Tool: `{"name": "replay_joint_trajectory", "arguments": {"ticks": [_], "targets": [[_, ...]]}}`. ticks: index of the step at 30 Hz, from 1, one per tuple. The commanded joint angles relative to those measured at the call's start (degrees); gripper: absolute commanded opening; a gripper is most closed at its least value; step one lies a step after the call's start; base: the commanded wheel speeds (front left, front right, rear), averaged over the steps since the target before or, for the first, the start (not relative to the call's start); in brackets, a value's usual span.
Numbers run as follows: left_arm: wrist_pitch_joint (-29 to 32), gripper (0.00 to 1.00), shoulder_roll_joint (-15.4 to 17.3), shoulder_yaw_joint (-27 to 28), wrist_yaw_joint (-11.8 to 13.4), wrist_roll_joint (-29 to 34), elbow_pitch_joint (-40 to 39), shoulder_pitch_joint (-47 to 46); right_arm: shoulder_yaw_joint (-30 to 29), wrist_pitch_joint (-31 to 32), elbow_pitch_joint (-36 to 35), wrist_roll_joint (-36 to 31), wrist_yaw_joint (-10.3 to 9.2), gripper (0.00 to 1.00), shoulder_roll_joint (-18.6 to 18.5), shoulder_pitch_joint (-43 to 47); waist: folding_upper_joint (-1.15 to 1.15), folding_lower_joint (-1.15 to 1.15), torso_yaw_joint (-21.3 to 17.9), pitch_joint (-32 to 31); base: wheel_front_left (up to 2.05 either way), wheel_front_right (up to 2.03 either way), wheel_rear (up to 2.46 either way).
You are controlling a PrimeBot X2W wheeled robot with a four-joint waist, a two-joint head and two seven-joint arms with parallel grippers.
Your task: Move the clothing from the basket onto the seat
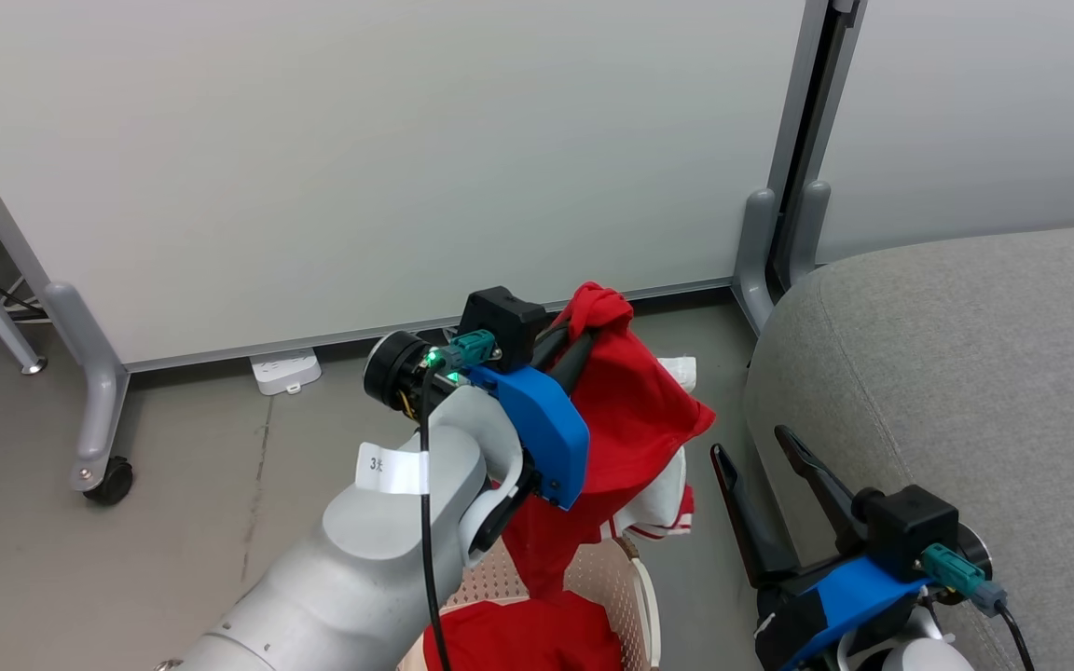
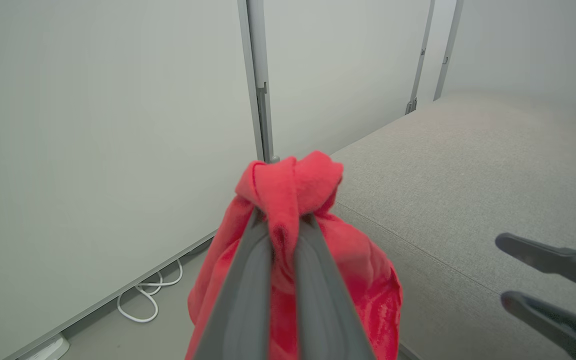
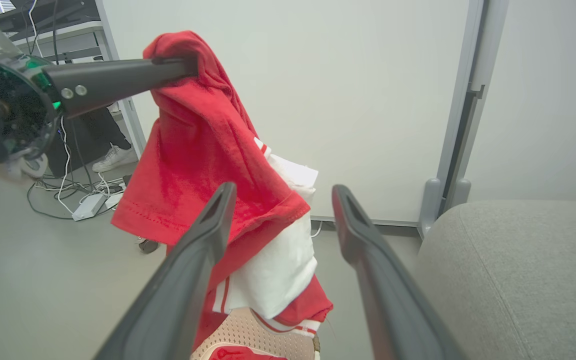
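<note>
The red garment [image 1: 635,418] will sag into a crumpled heap when I carry it to the seat, since white, red-striped trim [image 1: 656,501] hangs bunched behind red folds.
My left gripper [image 1: 584,328] is shut on a bunched fold of a red garment [image 1: 630,401] and holds it up in the air. The garment's white, red-striped trim [image 1: 663,508] hangs down to the rim of the cream perforated basket [image 1: 635,578]. More red clothing [image 1: 528,638] lies inside the basket. In the left wrist view the fingertips [image 2: 263,225] pinch the red cloth [image 2: 293,180], with the grey seat [image 2: 468,175] beyond. My right gripper [image 1: 751,443] stands open and empty beside the seat [image 1: 966,373], just right of the hanging garment [image 3: 193,150].
White partition panels on wheeled feet [image 1: 108,480] stand close behind. A white power strip [image 1: 285,370] and cables [image 3: 58,190] lie on the grey floor. A person's leg and white shoe [image 3: 113,157] show at the far left of the right wrist view.
</note>
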Motion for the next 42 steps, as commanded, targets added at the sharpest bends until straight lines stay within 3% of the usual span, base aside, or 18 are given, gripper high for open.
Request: {"name": "replay_joint_trajectory", "arguments": {"ticks": [1, 13, 31, 32, 34, 42], "targets": [[-0.3, 0.00, 0.0, -0.2, 0.2, -0.1, 0.3, -0.9, 0.1, 0.2, -0.3, 0.2, 0.03, 1.00, -0.2, 0.4, -0.01, 0.00, 0.0, 0.0, 0.00, 0.00, 0.00], [-1.3, 0.00, 0.0, -5.0, 0.7, -4.2, 0.6, -2.0, 3.2, 1.9, 3.0, -0.4, 0.03, 1.00, -0.2, -5.6, -0.01, 0.00, 0.5, 1.1, 0.00, 0.00, 0.00], [-2.0, 0.00, 0.0, -12.1, 1.2, -8.6, -3.3, -4.5, 12.7, 0.2, 29.5, 2.8, 0.03, 1.00, -0.2, -25.5, -0.01, 0.00, 2.2, 1.7, 0.00, 0.00, 0.00], [-2.0, 0.00, 0.0, -12.3, 1.3, -8.7, -3.4, -4.6, 13.4, 0.0, 30.6, 3.5, 0.03, 0.87, -0.2, -26.1, -0.01, 0.00, 2.3, 1.7, 0.00, 0.00, 0.00], [-2.2, 0.00, 0.0, -12.8, 1.3, -9.1, -3.6, -4.7, 14.2, -0.7, 32.3, 4.5, 0.03, 0.00, -0.2, -27.1, -0.01, 0.00, 2.3, 1.7, 0.00, 0.00, 0.00], [-2.8, 0.00, 0.0, -13.6, 1.6, -10.1, -3.0, -5.0, 17.9, -3.2, 35.9, 8.1, 0.03, 0.00, -0.2, -28.7, -0.01, 0.00, 1.7, 1.3, 0.00, 0.00, 0.00]]}}
